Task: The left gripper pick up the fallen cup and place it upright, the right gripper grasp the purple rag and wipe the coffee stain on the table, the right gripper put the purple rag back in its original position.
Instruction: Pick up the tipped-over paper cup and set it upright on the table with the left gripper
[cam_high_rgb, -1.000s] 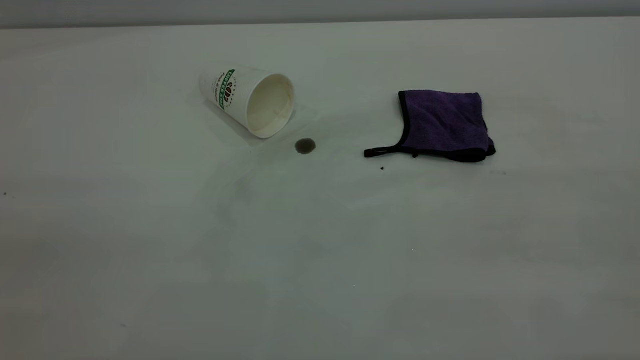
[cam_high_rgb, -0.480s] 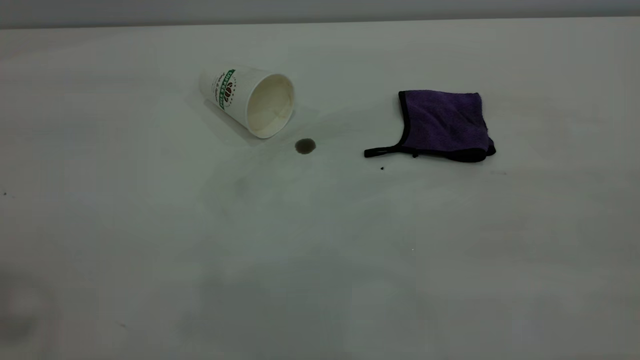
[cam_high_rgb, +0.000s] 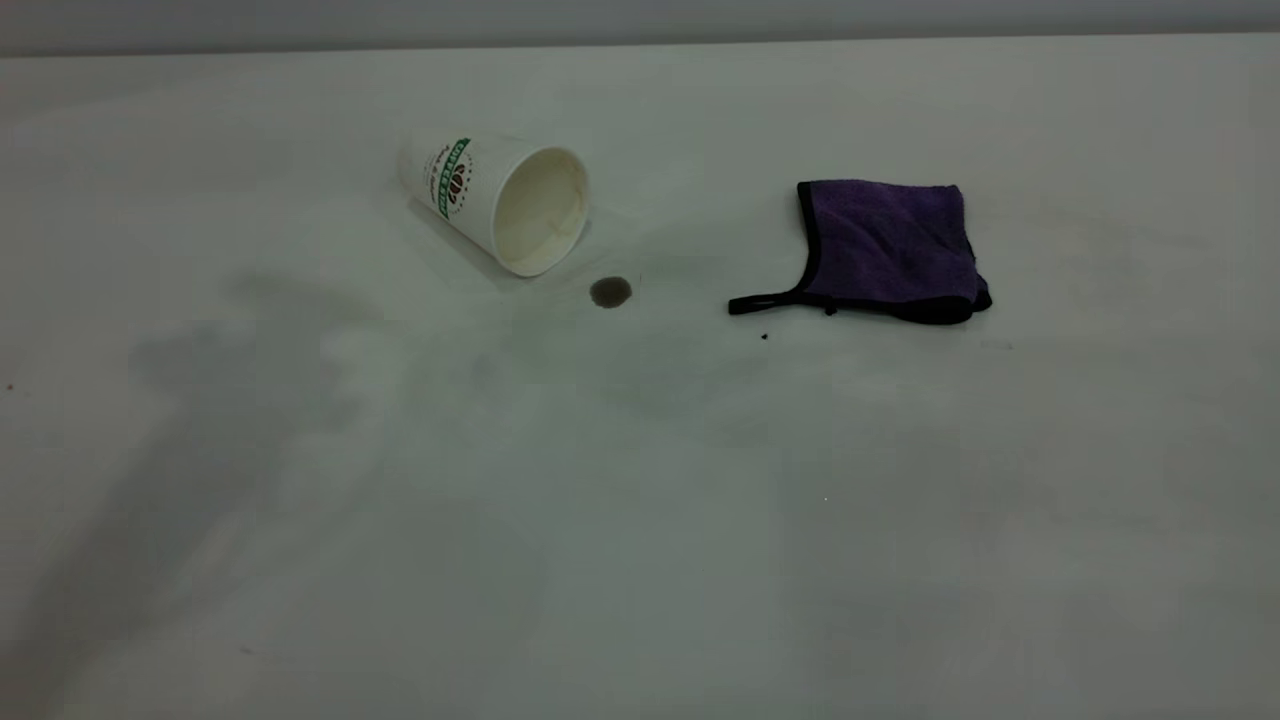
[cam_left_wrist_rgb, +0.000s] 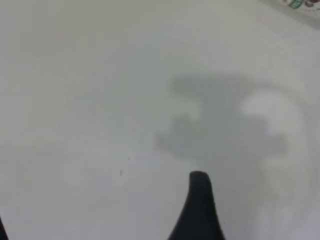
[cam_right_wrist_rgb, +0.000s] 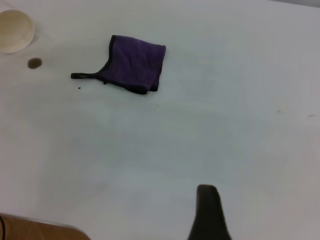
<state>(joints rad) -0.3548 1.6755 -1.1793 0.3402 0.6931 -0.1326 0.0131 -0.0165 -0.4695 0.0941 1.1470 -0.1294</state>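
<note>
The fallen cup's opening (cam_high_rgb: 542, 212) faces clear table, so the left gripper should continue toward the cup's rim (cam_high_rgb: 584, 192) until its fingers straddle the cup's side, and then it should close.
The cup (cam_high_rgb: 505, 198) lies on its side at the table's (cam_high_rgb: 640, 520) far middle-left, mouth towards the camera. The coffee stain (cam_high_rgb: 610, 292) is just by its rim. The purple rag (cam_high_rgb: 885, 245) lies folded to the right, strap pointing at the stain. Neither gripper shows in the exterior view. In the left wrist view my left gripper (cam_left_wrist_rgb: 100, 202) hovers open and empty over bare table, with the cup's edge (cam_left_wrist_rgb: 300, 4) at the corner. My right gripper (cam_right_wrist_rgb: 125, 215) shows one finger (cam_right_wrist_rgb: 207, 207), empty and far from the rag (cam_right_wrist_rgb: 135, 67), stain (cam_right_wrist_rgb: 34, 63) and cup (cam_right_wrist_rgb: 15, 30).
A tiny black speck (cam_high_rgb: 764, 337) lies just in front of the rag's strap. An arm's grey shadow (cam_high_rgb: 230, 400) falls on the table's left part. A brown strip (cam_right_wrist_rgb: 40, 227) past the table's edge shows in the right wrist view.
A broad arm shadow has spread across the left part of the table towards the cup. Cup, stain and rag have not moved.
</note>
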